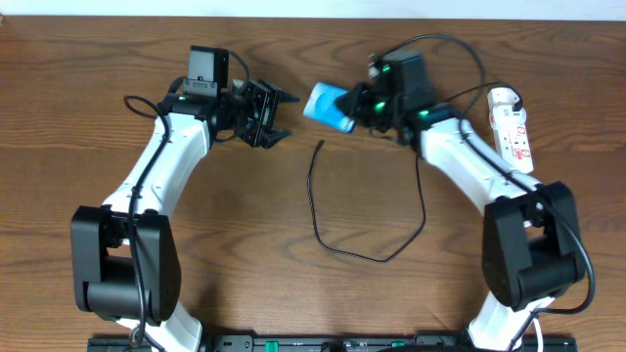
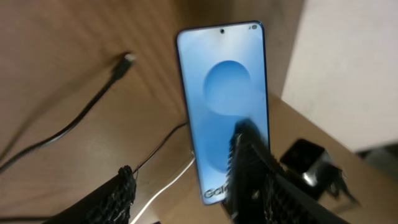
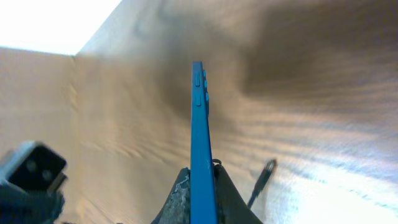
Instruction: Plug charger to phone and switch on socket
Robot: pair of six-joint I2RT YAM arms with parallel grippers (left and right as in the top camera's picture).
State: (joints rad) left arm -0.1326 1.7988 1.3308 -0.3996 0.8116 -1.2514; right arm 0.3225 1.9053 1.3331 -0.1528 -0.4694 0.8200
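The phone is held by its lower end (image 2: 213, 191) in my right gripper, and the charger has to go in there, so next my left gripper takes hold of the phone's top end (image 2: 221, 38) first.
My right gripper (image 1: 354, 108) is shut on the phone (image 1: 329, 106) and holds it above the table, blue screen toward the left arm. In the right wrist view the phone (image 3: 199, 118) is edge-on between the fingers (image 3: 200, 199). My left gripper (image 1: 272, 117) is open and empty, just left of the phone. Its wrist view shows the screen (image 2: 224, 99) past its fingers (image 2: 186, 193). The charger cable (image 1: 315, 210) lies in a loop on the table, its small tip (image 1: 321, 146) below the phone; it also shows in both wrist views (image 2: 127, 60) (image 3: 266, 171). Its plug end is in sight. The socket (image 1: 514, 127) lies at the far right.
The charger cable's far side (image 1: 423, 200) runs up under the right arm. A thin white cord (image 2: 168, 186) crosses the wood in the left wrist view. The table's back edge (image 1: 313, 20) meets a pale wall.
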